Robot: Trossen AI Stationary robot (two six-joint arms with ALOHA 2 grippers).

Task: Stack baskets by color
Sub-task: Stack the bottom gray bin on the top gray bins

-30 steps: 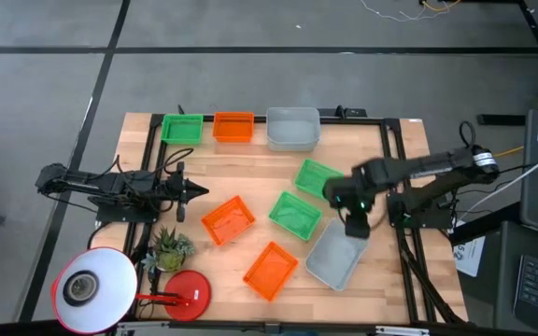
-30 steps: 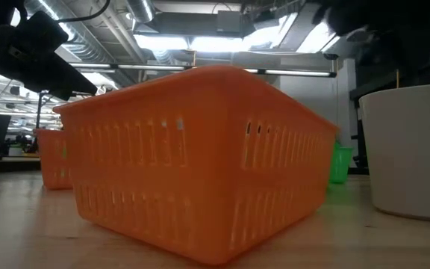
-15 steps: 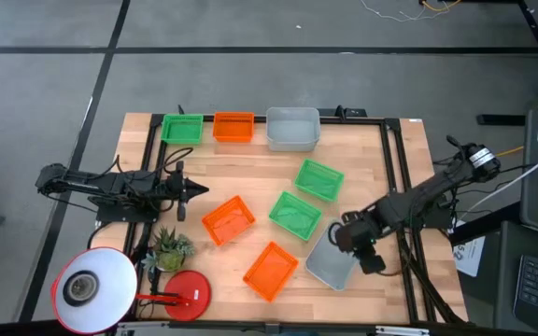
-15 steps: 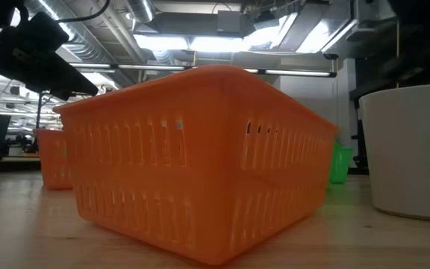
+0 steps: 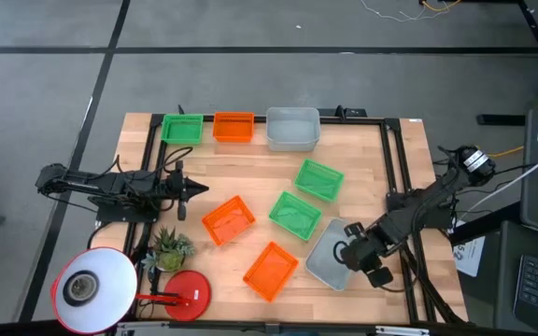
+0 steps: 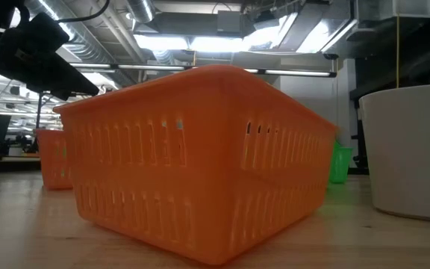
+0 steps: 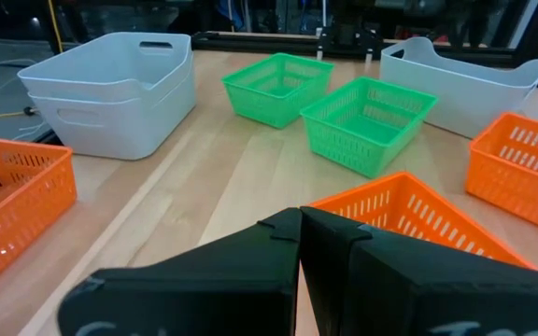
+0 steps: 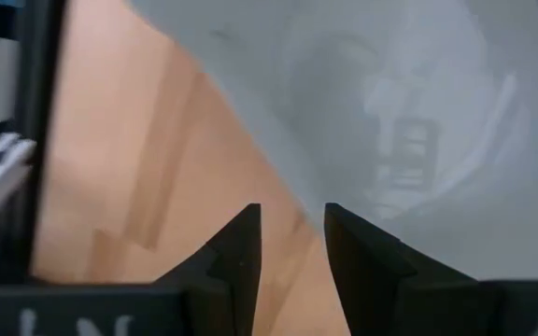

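The loose grey basket's rim (image 8: 274,149) leads into the gap between the open fingers, so the robot's right gripper should keep going down until the basket's side (image 8: 310,196) is between the fingers, and then close.
Along the table's far edge stand a green basket (image 5: 182,128), an orange basket (image 5: 233,126) and a grey basket (image 5: 293,128). Loose on the table lie two green baskets (image 5: 319,179) (image 5: 295,215), two orange baskets (image 5: 228,220) (image 5: 271,271) and a grey basket (image 5: 331,258), all resting on their bottoms. My right gripper (image 5: 361,254) points down, open, over this grey basket's right rim (image 8: 250,159), which runs under the gap between the fingers. My left gripper (image 5: 194,191) waits shut at the table's left, pointing at the nearer orange basket (image 7: 409,210).
A potted plant (image 5: 169,248), a red lamp base (image 5: 187,291) and a white lamp shade (image 5: 87,289) crowd the near left corner. A black frame rail (image 5: 398,187) runs along the table's right side. Bare wood lies between the far row and the loose baskets.
My right gripper has swung from over the grey basket's far end toward the table's near right corner and come down, rolling its wrist on the way; it now hangs over that basket's right rim. Its fingers have stayed open. No basket has moved.
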